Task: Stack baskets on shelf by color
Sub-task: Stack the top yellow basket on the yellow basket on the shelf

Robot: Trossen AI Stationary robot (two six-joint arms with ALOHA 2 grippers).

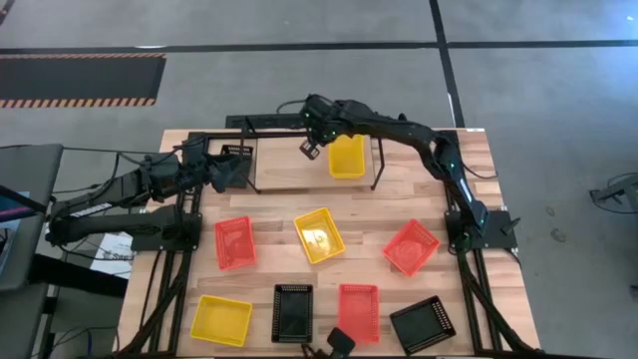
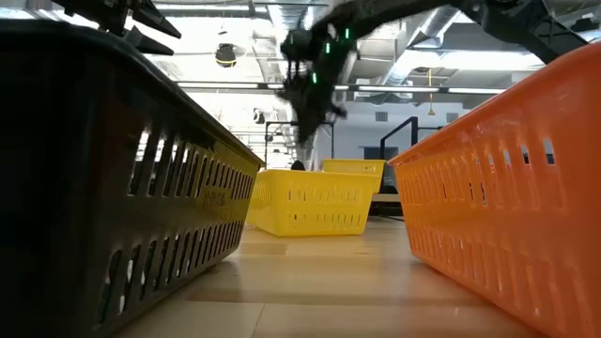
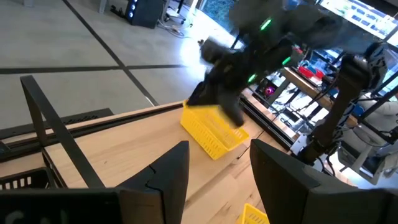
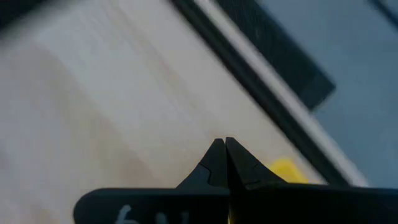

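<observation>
I can see that the middle yellow basket [image 1: 319, 235] is clear of both red baskets. I should move my right gripper next toward that basket's rim [image 1: 337, 230] and open the gripper on the way, until it is above the rim.
The shelf [image 1: 379, 165] of thin black tubing stands at the table's far middle. One yellow basket [image 1: 347, 157] rests flat inside its right part. My right gripper [image 1: 311, 148] hangs shut just left of that basket, above the shelf's bare middle, holding nothing; its closed tips [image 4: 225, 146] show over wood. My left gripper [image 1: 234, 172] waits open at the shelf's left end, next to a black basket [image 1: 236, 155], with nothing between its fingers [image 3: 168, 180].
Loose baskets lie on the near half of the table: red [image 1: 234, 242], yellow [image 1: 319, 234], red [image 1: 411, 246], yellow [image 1: 220, 319], black [image 1: 292, 312], red [image 1: 358, 311], black [image 1: 423, 325]. Bare wood lies between them and the shelf.
</observation>
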